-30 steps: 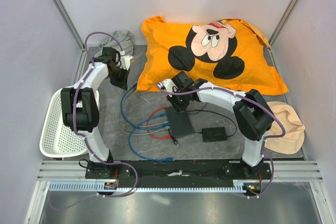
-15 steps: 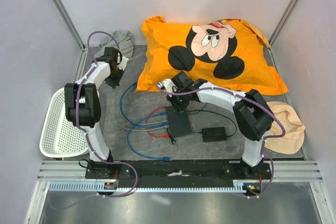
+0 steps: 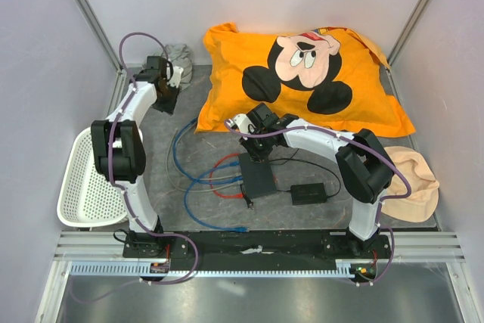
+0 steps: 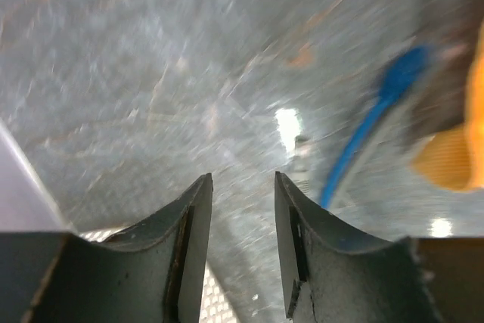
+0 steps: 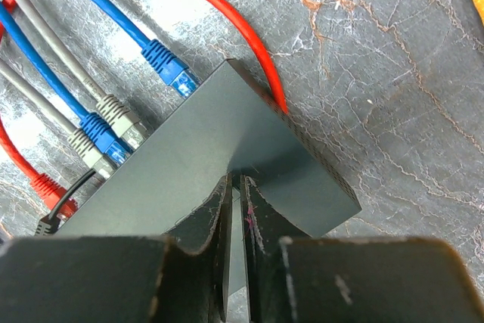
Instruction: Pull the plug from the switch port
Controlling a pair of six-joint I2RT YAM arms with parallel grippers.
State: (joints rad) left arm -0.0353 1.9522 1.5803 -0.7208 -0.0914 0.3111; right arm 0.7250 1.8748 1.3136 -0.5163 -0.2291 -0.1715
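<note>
I can see the far blue plug standing apart from its grey neighbour [image 5: 123, 119], so I keep moving my left gripper toward that blue plug [image 5: 171, 69] and close it around the plug's body.
The switch [image 3: 257, 176] is a flat black box in the middle of the table, also in the right wrist view [image 5: 219, 134]. Blue, grey and red plugs [image 5: 106, 126] line its left edge. One blue plug [image 5: 171, 67] lies with its tip at the edge's far end; I cannot tell whether it is seated. My right gripper [image 3: 255, 152] is shut, its fingertips [image 5: 225, 187] resting on the switch's top near its far end [image 5: 234, 179]. My left gripper [image 3: 168, 94] is open and empty at the back left [image 4: 242, 179], away from the switch, above bare table.
An orange Mickey pillow [image 3: 302, 73] lies at the back. A white basket [image 3: 87, 187] sits at the left and a black power brick [image 3: 309, 193] to the right of the switch. Loose blue, red and grey cables [image 3: 198, 179] loop left of the switch. A tan cloth [image 3: 414, 181] lies at the right.
My left arm has swung its gripper toward the back left corner, away from the cables. The right arm and the switch have not moved.
</note>
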